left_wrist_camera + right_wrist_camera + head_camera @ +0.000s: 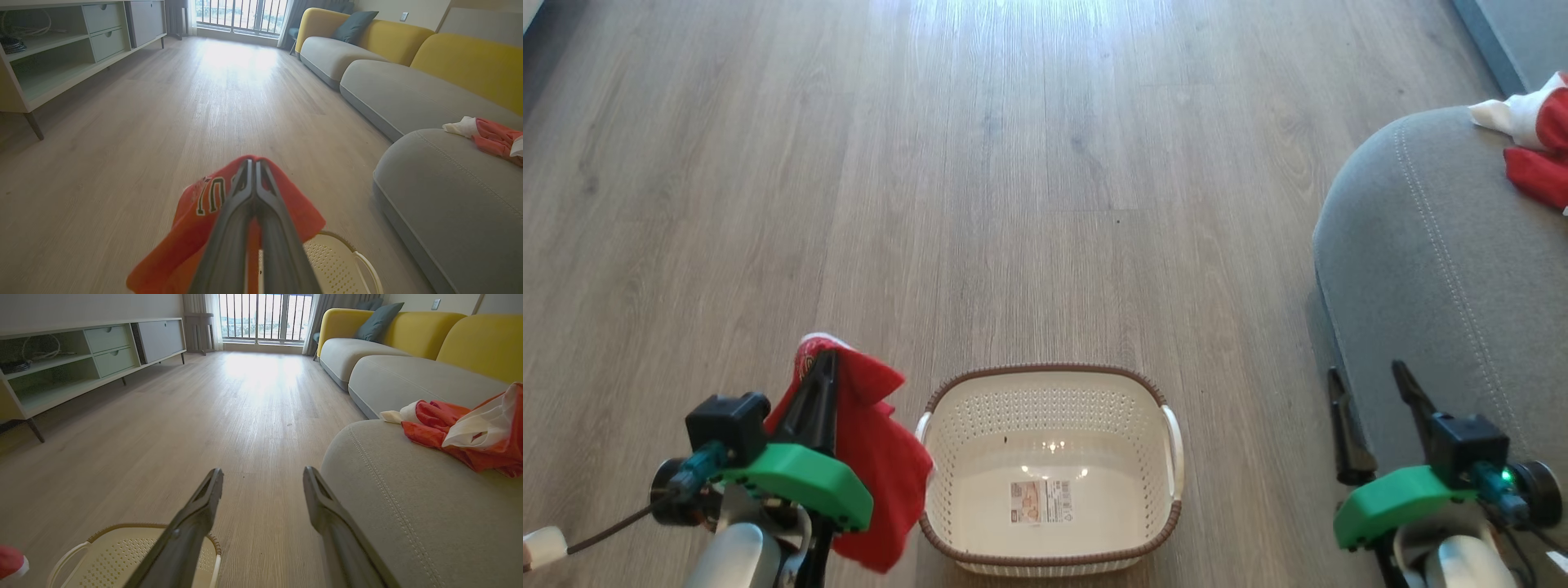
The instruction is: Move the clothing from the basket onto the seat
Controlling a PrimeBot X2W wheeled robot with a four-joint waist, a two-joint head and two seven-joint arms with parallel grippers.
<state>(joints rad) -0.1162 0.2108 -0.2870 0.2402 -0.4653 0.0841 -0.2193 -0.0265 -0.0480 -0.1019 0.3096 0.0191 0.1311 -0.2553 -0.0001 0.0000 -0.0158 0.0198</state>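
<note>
My gripper will lay the red garment (883,470) on the seat, and the garment will sink into a crumpled heap because it hangs in limp folds (867,388).
My left gripper (823,359) is shut on a red garment with dark lettering outlined in white, which hangs left of the basket (1168,523); the same cloth (196,228) hangs down from the closed fingertips (245,192). The cream basket with a brown rim stands on the floor and holds nothing but its label sticker. A second red and white garment (1535,135) lies on the grey seat (1429,245) at the right, also seen as a crumpled heap (461,428). My right gripper (1372,384) stands open beside the seat's rounded front edge, nothing between its fingers.
Wooden floor (980,163) stretches ahead. A low cabinet with drawers (81,355) runs along the left wall. More grey and yellow sofa sections (388,61) line the right, with a window (265,316) at the far end.
</note>
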